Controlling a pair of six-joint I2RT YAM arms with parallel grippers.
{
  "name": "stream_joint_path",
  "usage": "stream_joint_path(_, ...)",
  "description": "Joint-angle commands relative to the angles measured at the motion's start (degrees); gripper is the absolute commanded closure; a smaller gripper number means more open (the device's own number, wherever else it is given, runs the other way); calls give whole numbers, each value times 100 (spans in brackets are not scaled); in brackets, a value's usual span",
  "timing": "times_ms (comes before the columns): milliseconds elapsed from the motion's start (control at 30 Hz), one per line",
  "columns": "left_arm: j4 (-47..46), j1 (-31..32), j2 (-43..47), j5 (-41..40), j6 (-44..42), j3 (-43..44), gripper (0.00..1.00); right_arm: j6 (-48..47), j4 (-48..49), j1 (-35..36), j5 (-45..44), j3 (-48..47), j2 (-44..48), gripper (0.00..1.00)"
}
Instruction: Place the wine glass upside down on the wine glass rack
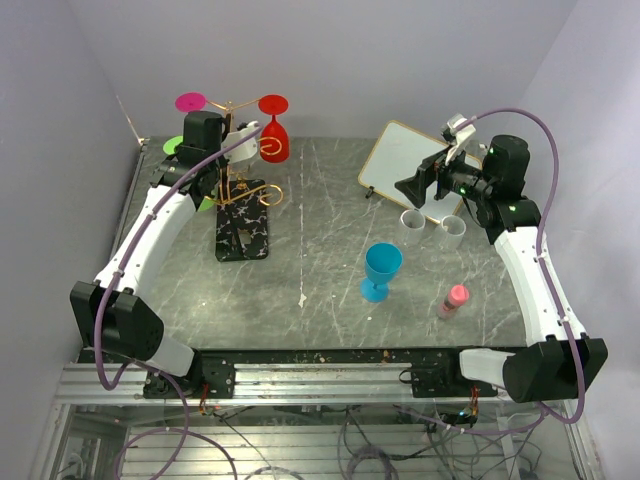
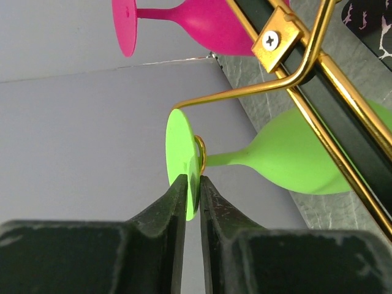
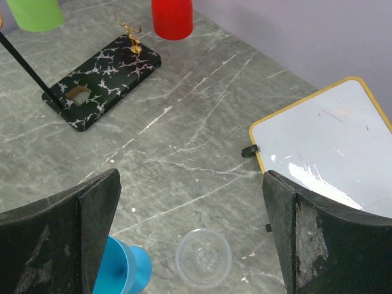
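Note:
The blue wine glass (image 1: 381,268) stands upright far from the rack, so my right gripper should take its rim (image 1: 400,256), tip it and offer its foot to my left gripper.
The gold wine glass rack (image 1: 240,190) stands on its black base (image 1: 240,232) at the back left. A magenta glass (image 1: 190,101) and a red glass (image 1: 274,135) hang on it upside down. My left gripper (image 1: 190,150) is at the rack's left arm. In the left wrist view it (image 2: 193,180) is shut on the foot of a green wine glass (image 2: 294,156), which hangs from a gold arm (image 2: 306,67). A blue wine glass (image 1: 382,268) stands upright mid-table. My right gripper (image 1: 418,187) is open and empty, high above the table (image 3: 190,184).
A whiteboard (image 1: 405,160) lies at the back right. Two clear cups (image 1: 413,220) stand under the right gripper, one showing in the right wrist view (image 3: 203,257). A pink bottle (image 1: 455,299) stands front right. Purple walls close in the left, back and right.

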State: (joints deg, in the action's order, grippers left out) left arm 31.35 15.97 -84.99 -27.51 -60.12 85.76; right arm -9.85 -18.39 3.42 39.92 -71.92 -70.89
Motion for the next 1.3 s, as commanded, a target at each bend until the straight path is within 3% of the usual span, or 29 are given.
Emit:
stream_joint_path(0,128,47,71,120,148,73,75,27,120,-44,60,44,94,0)
stream_joint_path(667,526,47,207,502,479,99,56,-57,81,-57,-18,18,36,0)
stream_joint_path(900,487,47,525,956,989,124,36,-907,-554,-44,-488,-390,-71,0)
stream_joint_path(1133,205,42,1072,1842,2163,50,1,-2631,-2778,201,-33,-1211,-495,2)
stream_joint_path(1267,401,0,1256,2450,2889,109,0,-3118,-3396,1018,-796,-1148,-563,4)
